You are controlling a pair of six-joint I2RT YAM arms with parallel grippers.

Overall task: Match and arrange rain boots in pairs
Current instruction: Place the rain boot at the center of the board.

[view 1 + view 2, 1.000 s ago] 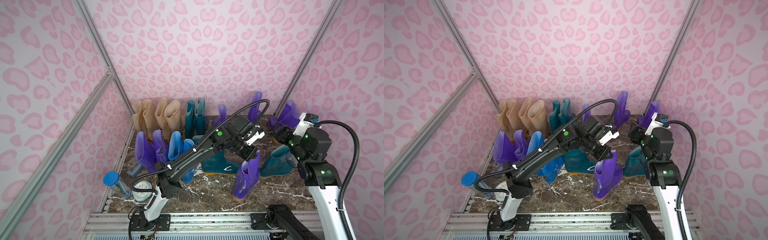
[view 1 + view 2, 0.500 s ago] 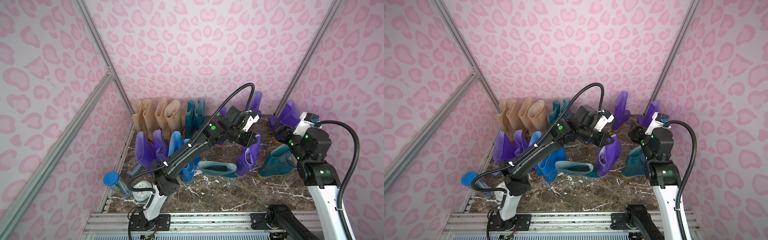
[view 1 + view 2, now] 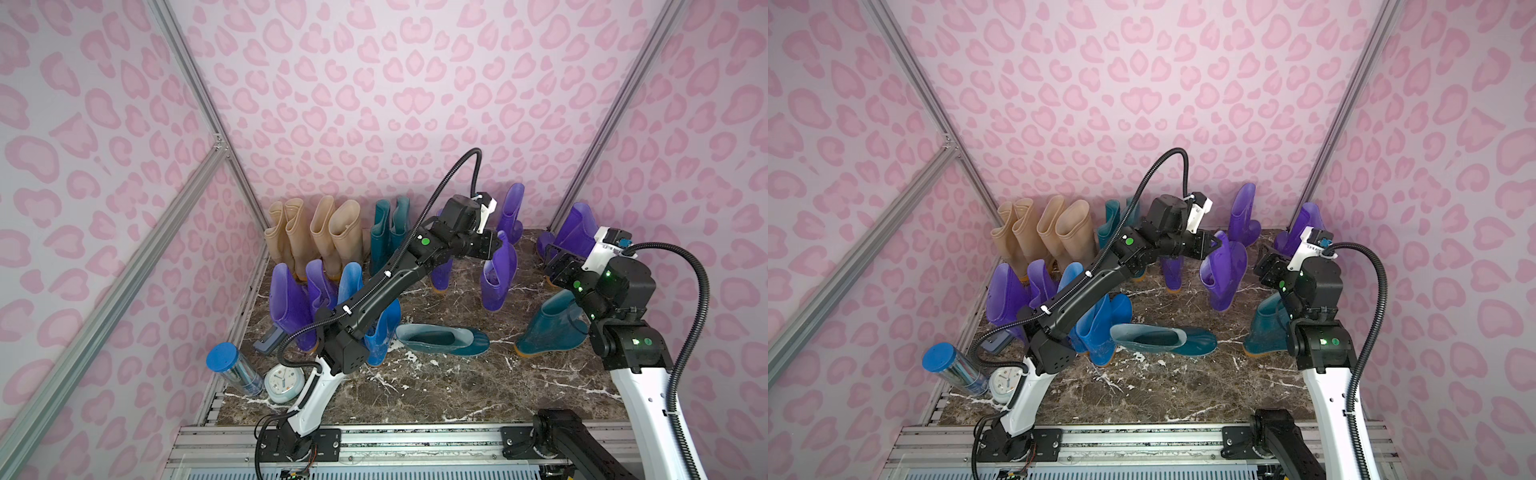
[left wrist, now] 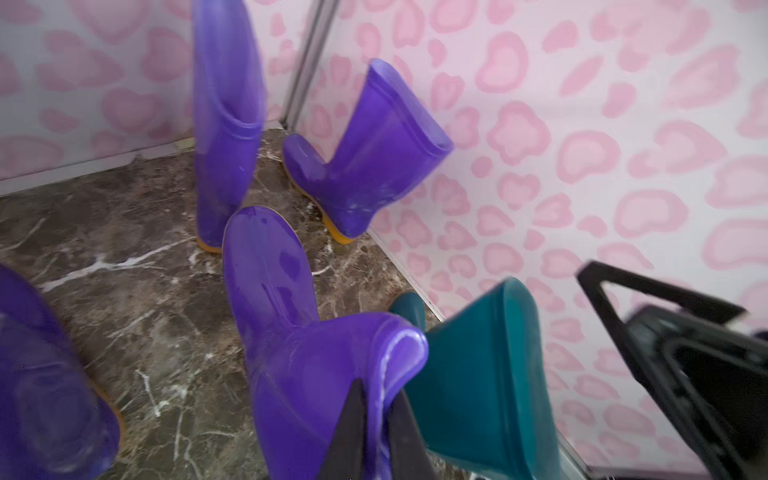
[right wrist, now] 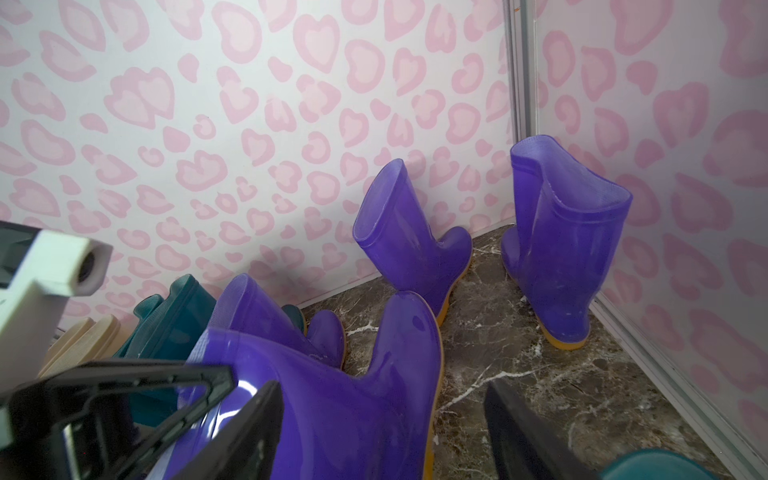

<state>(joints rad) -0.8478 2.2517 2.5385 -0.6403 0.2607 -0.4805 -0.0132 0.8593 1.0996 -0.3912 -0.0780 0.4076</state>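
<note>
The held boot's toe (image 4: pixel 261 240) points the same way as its purple neighbour's (image 3: pixel 441 276). I should now lower the held boot alongside with my left gripper until its sole stands flat.
My left gripper (image 3: pixel 496 246) (image 4: pixel 380 388) is shut on the rim of a purple rain boot (image 3: pixel 500 276) (image 3: pixel 1223 274) (image 4: pixel 291 332), holding it tilted over the back middle of the floor. Just right of that boot, my right gripper (image 3: pixel 552 259) (image 5: pixel 382 386) stands open with nothing between its fingers. Other purple boots stand at the back wall (image 3: pixel 513 210) and in the right corner (image 3: pixel 575 226). One teal boot (image 3: pixel 440 338) leans toward the front; another (image 3: pixel 548 324) stands below my right wrist.
Beige boots (image 3: pixel 316 232) and a teal pair (image 3: pixel 388 230) line the back left. Purple (image 3: pixel 289 299) and blue boots (image 3: pixel 382 328) stand by the left wall. A blue-lidded clear cylinder (image 3: pixel 232 370) and a small clock (image 3: pixel 280 382) sit front left. Pink walls close in three sides.
My left gripper has carried the purple boot from the front middle toward the back. The teal boot beside it has tipped toward the front. The right arm has stayed put.
</note>
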